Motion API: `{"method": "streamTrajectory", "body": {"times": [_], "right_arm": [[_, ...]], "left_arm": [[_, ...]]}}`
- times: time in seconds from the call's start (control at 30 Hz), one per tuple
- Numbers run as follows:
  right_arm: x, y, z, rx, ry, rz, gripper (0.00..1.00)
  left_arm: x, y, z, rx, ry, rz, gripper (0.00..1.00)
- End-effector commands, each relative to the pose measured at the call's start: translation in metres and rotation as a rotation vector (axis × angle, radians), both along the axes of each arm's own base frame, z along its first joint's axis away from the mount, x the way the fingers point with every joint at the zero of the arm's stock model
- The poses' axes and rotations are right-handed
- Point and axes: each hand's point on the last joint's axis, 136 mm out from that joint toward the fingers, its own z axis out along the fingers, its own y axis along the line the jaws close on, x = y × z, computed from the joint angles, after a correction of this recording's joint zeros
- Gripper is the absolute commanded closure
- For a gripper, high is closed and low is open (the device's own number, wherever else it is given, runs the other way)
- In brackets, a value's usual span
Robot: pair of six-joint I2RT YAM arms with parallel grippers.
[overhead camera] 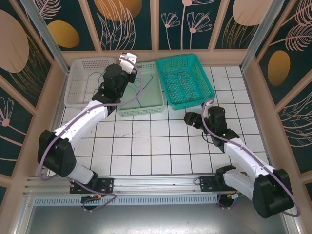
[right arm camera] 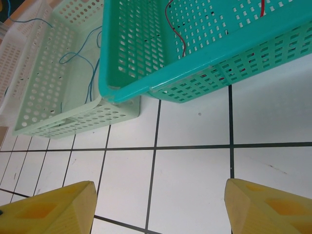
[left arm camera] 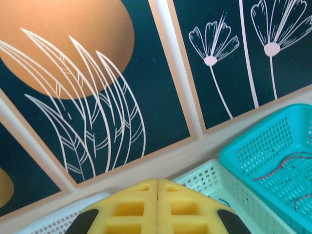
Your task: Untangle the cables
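I can see the blue cable (overhead camera: 148, 82) is inside the pale green basket, clear of the red cable, so I should keep going with my left gripper and let go over that basket (overhead camera: 149, 97).
The cables lie spread over three baskets. Red cables (overhead camera: 184, 83) rest in the teal basket (overhead camera: 204, 90). A blue cable (right arm camera: 80, 58) lies in the pale green basket (overhead camera: 146, 111), and a thin dark wire (overhead camera: 90, 80) in the white basket (overhead camera: 73, 97). My left gripper (overhead camera: 127, 58) is raised above the back of the white and green baskets, its yellow pads (left arm camera: 136, 204) pressed together on a blue cable. My right gripper (overhead camera: 189, 118) hovers over bare tiles just in front of the teal basket (right arm camera: 204, 68), fingertips (right arm camera: 73, 204) wide apart and empty.
The baskets stand side by side along the back wall. White tiled table (overhead camera: 156, 146) stretches in front of them. Patterned walls enclose the table at the back and sides. Purple arm cables run along both arms.
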Motion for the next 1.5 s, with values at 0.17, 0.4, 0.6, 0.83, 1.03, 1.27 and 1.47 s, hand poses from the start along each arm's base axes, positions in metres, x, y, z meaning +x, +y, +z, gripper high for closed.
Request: {"method": "streamTrajectory", "body": {"times": [0.17, 0.4, 0.6, 0.83, 1.03, 1.27, 1.47], "right_arm": [[0.003, -0.001, -0.006, -0.023, 0.002, -0.008, 0.3], [0.005, -0.001, -0.008, -0.034, 0.007, -0.009, 0.29], [0.009, 0.003, -0.011, -0.029, 0.019, 0.004, 0.3], [0.014, 0.006, -0.013, -0.034, 0.029, 0.013, 0.3], [0.017, 0.001, -0.012, -0.067, 0.024, -0.007, 0.28], [0.025, -0.017, 0.0, -0.128, -0.033, -0.078, 0.25], [0.044, -0.054, 0.022, -0.249, -0.149, -0.235, 0.23]], "left_arm": [[0.012, -0.016, 0.005, -0.066, -0.08, -0.067, 1.0], [-0.006, -0.007, -0.06, -0.094, 0.01, -0.065, 1.0], [-0.023, -0.003, -0.096, -0.139, 0.089, -0.085, 1.0], [-0.033, 0.0, -0.116, -0.19, 0.147, -0.089, 0.85], [-0.042, 0.002, -0.121, -0.218, 0.183, -0.094, 0.64], [-0.06, 0.018, -0.113, -0.257, 0.185, -0.051, 0.18], [-0.085, 0.034, -0.11, -0.318, 0.178, -0.036, 0.01]]}}
